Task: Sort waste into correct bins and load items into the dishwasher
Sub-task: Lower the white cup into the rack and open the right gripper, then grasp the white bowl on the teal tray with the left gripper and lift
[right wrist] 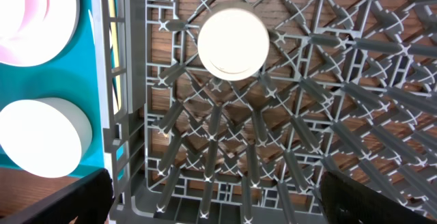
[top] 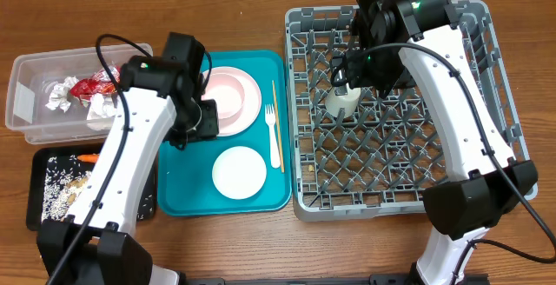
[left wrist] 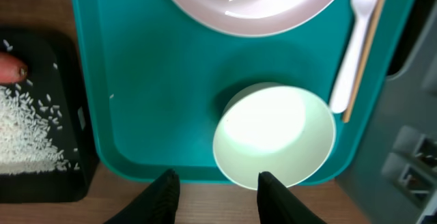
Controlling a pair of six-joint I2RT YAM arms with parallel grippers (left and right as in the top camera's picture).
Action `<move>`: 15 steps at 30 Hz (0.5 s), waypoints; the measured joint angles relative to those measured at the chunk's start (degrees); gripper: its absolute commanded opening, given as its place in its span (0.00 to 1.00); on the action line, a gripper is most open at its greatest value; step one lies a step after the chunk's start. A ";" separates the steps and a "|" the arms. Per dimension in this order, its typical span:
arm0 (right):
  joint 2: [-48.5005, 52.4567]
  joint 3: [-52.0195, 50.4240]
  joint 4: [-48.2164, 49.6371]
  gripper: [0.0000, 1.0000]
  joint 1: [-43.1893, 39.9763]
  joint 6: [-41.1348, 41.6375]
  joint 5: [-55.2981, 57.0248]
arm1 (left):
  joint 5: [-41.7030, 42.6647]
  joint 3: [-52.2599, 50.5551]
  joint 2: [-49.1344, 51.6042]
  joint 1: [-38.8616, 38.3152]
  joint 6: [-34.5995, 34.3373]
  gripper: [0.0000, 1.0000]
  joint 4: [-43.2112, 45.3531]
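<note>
The white bowl [top: 239, 173] is on the teal tray and my right gripper is over the rack. My left gripper should lift the bowl by its rim [top: 215, 169] and hand it across.
The small white cup [top: 343, 102] stands in the grey dish rack [top: 486, 102]; it also shows in the right wrist view [right wrist: 232, 41]. My right gripper [top: 348, 69] [right wrist: 215, 203] hangs just above it, open wide and empty. My left gripper [top: 198, 120] [left wrist: 215, 190] is open and empty over the teal tray's left side. On the teal tray [top: 178, 200] lie a pink plate [top: 234, 98] [left wrist: 252, 5], a white bowl [top: 239, 172] [left wrist: 273, 138], a white fork [top: 273, 133] [left wrist: 355, 46] and a chopstick [top: 276, 111] [left wrist: 372, 39].
A clear tub [top: 26, 102] at back left holds crumpled napkins [top: 61, 94] and a red wrapper [top: 91, 85]. A black tray [top: 39, 215] at front left holds rice [top: 61, 194] [left wrist: 24, 132] and a carrot [top: 87, 158] [left wrist: 10, 67]. The rack's upright pegs [right wrist: 252, 149] fill its floor.
</note>
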 measured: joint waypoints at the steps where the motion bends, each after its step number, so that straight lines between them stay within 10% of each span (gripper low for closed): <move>1: 0.00 0.00 0.02 1.00 0.00 -0.02 -0.04 | -0.35 -1.09 0.00 -0.46 -0.26 0.45 0.44; 15: 0.00 -0.02 -0.02 1.00 0.00 0.00 -0.37 | 0.02 -25.09 0.02 -4.00 -4.35 0.41 18.97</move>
